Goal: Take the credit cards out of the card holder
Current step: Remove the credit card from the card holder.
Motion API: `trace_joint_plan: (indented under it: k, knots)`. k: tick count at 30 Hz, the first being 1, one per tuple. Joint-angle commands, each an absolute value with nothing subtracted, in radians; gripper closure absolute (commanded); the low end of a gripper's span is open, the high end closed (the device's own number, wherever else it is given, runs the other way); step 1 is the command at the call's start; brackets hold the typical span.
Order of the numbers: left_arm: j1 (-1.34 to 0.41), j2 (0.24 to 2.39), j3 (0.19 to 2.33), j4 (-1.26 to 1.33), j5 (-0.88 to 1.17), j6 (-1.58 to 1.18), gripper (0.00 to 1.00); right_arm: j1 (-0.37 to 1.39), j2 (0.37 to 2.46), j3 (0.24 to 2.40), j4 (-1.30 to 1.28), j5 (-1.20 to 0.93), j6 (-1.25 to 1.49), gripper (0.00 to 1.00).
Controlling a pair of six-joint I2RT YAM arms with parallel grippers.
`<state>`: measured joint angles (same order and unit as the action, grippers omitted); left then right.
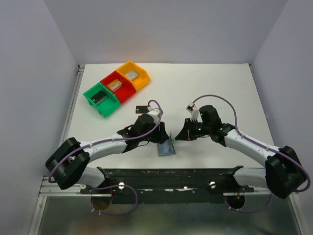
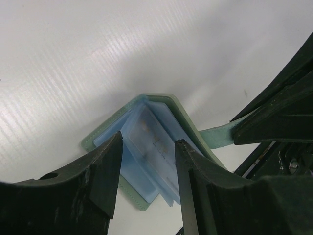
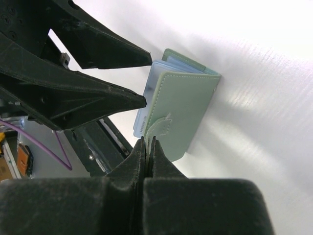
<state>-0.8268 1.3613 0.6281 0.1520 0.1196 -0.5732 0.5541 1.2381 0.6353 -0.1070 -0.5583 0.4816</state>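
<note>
The cover standing half open (image 3: 183,105) is beside the sleeves, so next my right gripper lets go of the tab and lays the cover out flat before it goes for the card (image 2: 152,138).
The grey-green card holder (image 1: 167,148) stands partly open on the white table between my two arms. Its pale blue inner sleeves (image 2: 146,147) fan out, with a pale card (image 2: 151,139) showing through the top one. My left gripper (image 2: 148,139) is open, one finger on each side of those sleeves, just above them. The right gripper (image 3: 148,141) is shut on the holder's little tab (image 3: 159,126) and holds the outer cover (image 3: 188,110) up. In the right wrist view the left gripper's fingertips (image 3: 145,101) reach the sleeves' edge (image 3: 152,85). One small black card (image 1: 142,108) lies flat behind the left gripper.
Green (image 1: 101,99), red (image 1: 117,86) and yellow (image 1: 133,75) bins, each with a block, stand in a diagonal row at the back left. White walls close in the table on three sides. A dark rail (image 1: 171,176) runs along the near edge.
</note>
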Motion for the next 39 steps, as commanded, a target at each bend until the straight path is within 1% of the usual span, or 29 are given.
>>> trace_joint_plan:
  k: [1,10,17,23,27,29,32,34,36,39]
  knots:
    - [-0.833,1.331,0.604,0.146,0.057,-0.592,0.43,0.549,1.238,0.609,-0.095,-0.512,0.492,1.00]
    - [-0.831,1.336,0.601,0.115,0.018,-0.607,0.44,0.549,1.216,0.565,-0.097,-0.440,0.522,1.00]
    - [-0.831,1.364,0.620,0.087,0.014,-0.607,0.48,0.549,1.204,0.548,-0.095,-0.419,0.531,1.00]
    - [-0.833,1.462,0.712,0.074,0.103,-0.557,0.50,0.551,1.206,0.551,-0.103,-0.411,0.534,1.00]
    - [-0.839,1.522,0.768,0.077,0.150,-0.540,0.50,0.549,1.192,0.561,-0.153,-0.353,0.543,0.99]
    - [-0.841,1.543,0.793,0.072,0.164,-0.529,0.50,0.549,1.174,0.571,-0.204,-0.306,0.548,0.90]
    - [-0.842,1.577,0.828,0.061,0.179,-0.519,0.49,0.549,1.134,0.587,-0.271,-0.232,0.549,0.64]
    - [-0.845,1.598,0.847,0.061,0.187,-0.514,0.49,0.549,1.099,0.604,-0.316,-0.187,0.546,0.50]
    - [-0.844,1.614,0.861,0.058,0.190,-0.511,0.49,0.549,1.062,0.626,-0.351,-0.158,0.534,0.44]
    - [-0.844,1.634,0.871,0.058,0.193,-0.509,0.49,0.549,0.997,0.640,-0.362,-0.153,0.523,0.42]
